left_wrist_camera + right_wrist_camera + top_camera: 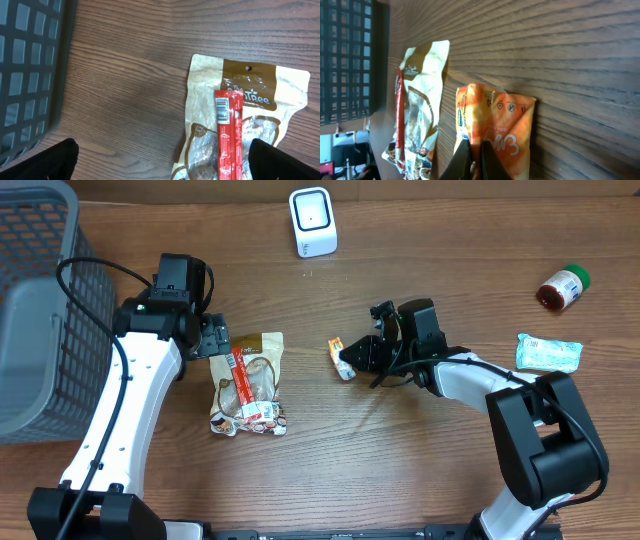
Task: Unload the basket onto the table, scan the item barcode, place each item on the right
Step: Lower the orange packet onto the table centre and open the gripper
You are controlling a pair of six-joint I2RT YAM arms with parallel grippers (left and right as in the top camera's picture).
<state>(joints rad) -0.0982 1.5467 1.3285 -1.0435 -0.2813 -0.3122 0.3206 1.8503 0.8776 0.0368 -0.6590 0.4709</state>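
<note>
Next, I open, retreat and come down over the packet from above, since my right gripper comes in low and tilted, pinching the orange packet's folded edge (476,120).
My right gripper (360,358) is shut on an edge of a small orange snack packet (341,358), holding it just above the table; in the right wrist view its fingers (490,162) pinch the packet (505,122). A brown-and-white snack bag (265,360) lies flat at left centre with a red stick pack (243,380) on top. In the left wrist view the stick pack (229,135) shows a barcode (222,110) facing up. My left gripper (165,167) hangs open over the bag's top end, holding nothing. A white barcode scanner (312,222) stands at the far centre.
A grey mesh basket (40,310) fills the far left. A jar with a green lid (563,287) lies at the far right, with a pale blue-green packet (548,352) below it.
</note>
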